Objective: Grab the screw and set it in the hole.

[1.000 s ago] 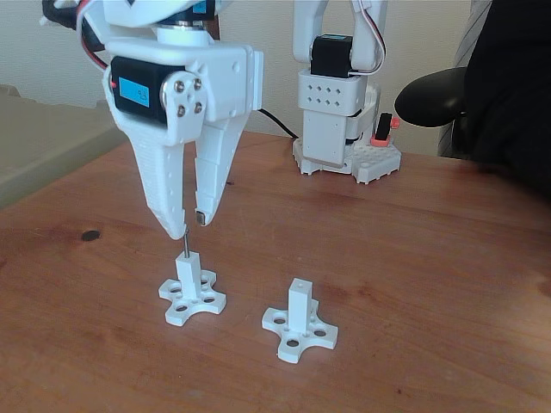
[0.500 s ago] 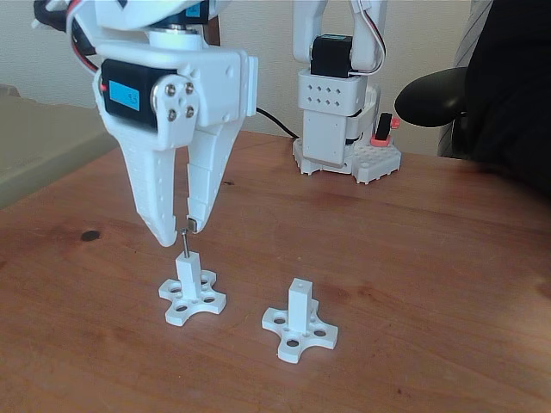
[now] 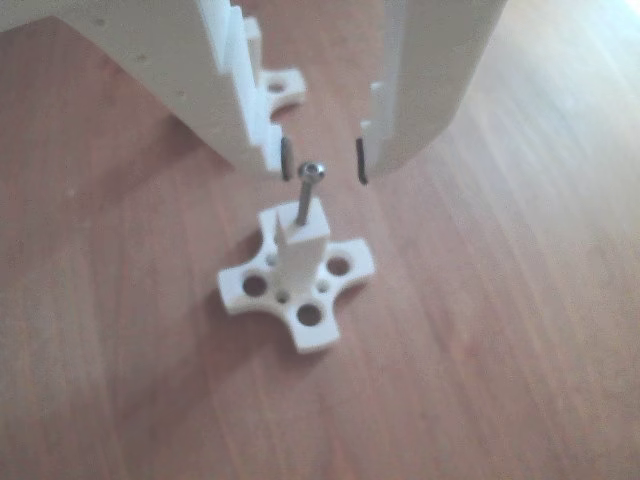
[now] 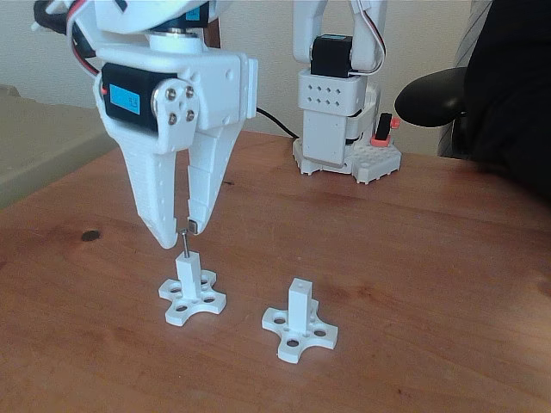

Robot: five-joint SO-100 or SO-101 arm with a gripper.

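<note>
My gripper is about to lift the screw (image 3: 312, 172). The thin shank (image 3: 304, 203) rises well clear of the hole, so the screw should slide out and leave the white post standing when I lift it.
The screw (image 3: 309, 195) stands upright with its tip in the hole at the top of a white square post (image 3: 297, 262) on a cross-shaped base. Its shiny head sits between my white fingers, with a small gap on each side. My gripper (image 3: 323, 160) is open and straddles the head from above. In the fixed view the gripper (image 4: 179, 234) hangs just over the left post (image 4: 187, 274), and the thin screw (image 4: 183, 244) rises from its top.
A second white post (image 4: 299, 303) with an open hole at its tip stands to the right of the first. Another white arm base (image 4: 340, 129) is at the back. A black armrest (image 4: 430, 95) juts in at right. A dark spot (image 4: 89, 235) marks the wooden table.
My gripper shifted slightly left and its fingers stayed just as far apart around the screw head. The screw stayed standing in the post.
</note>
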